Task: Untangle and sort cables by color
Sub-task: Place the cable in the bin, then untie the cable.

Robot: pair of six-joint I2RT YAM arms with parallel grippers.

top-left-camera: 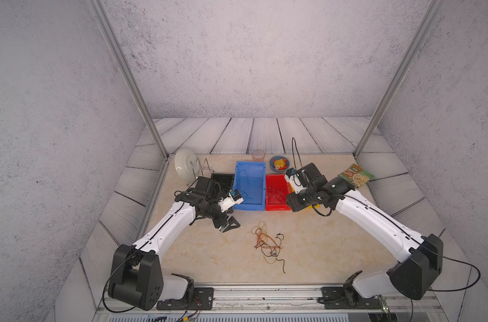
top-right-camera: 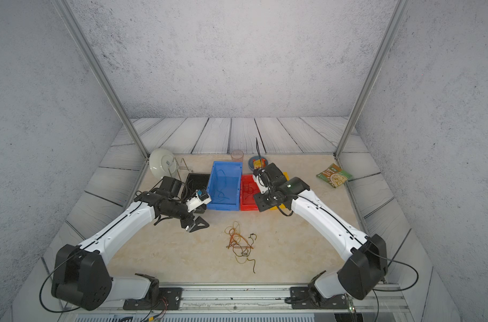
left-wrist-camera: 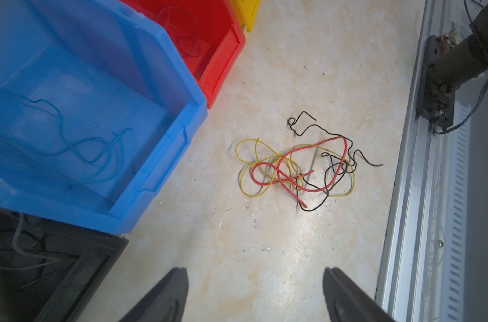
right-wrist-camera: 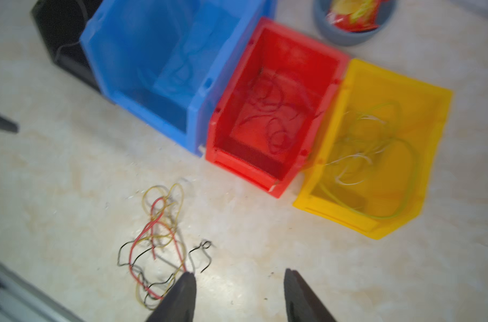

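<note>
I can see the red cable's wide loop point(top-left-camera: 270, 240) reaching toward the side of my open right gripper, so I should go on toward its bend point(top-left-camera: 280, 247) until my fingers can close around it.
A loose tangle of thin yellow, red and black cables point(top-left-camera: 268, 245) point(top-right-camera: 241, 245) lies on the table in front of a row of bins. In the left wrist view the cables point(left-wrist-camera: 296, 167) lie well ahead of my open, empty left gripper point(left-wrist-camera: 255, 271), which hovers left of the tangle point(top-left-camera: 229, 224). My right gripper point(right-wrist-camera: 240, 274) is open and empty too, beside the tangle point(right-wrist-camera: 159, 242). Its arm hangs over the red and yellow bins. The blue bin point(top-left-camera: 248, 207) holds blue strands, the red bin point(top-left-camera: 276, 207) red ones, and the yellow bin point(right-wrist-camera: 335, 214) yellow ones.
A black bin point(top-left-camera: 222, 174) stands left of the blue one. Along the back are a plate in a rack point(top-left-camera: 185, 167), a clear cup point(top-left-camera: 258, 155) and a bowl of snack packets point(top-left-camera: 279, 164). A noodle packet point(top-left-camera: 355, 175) lies far right. A metal rail point(top-left-camera: 265, 295) runs along the front.
</note>
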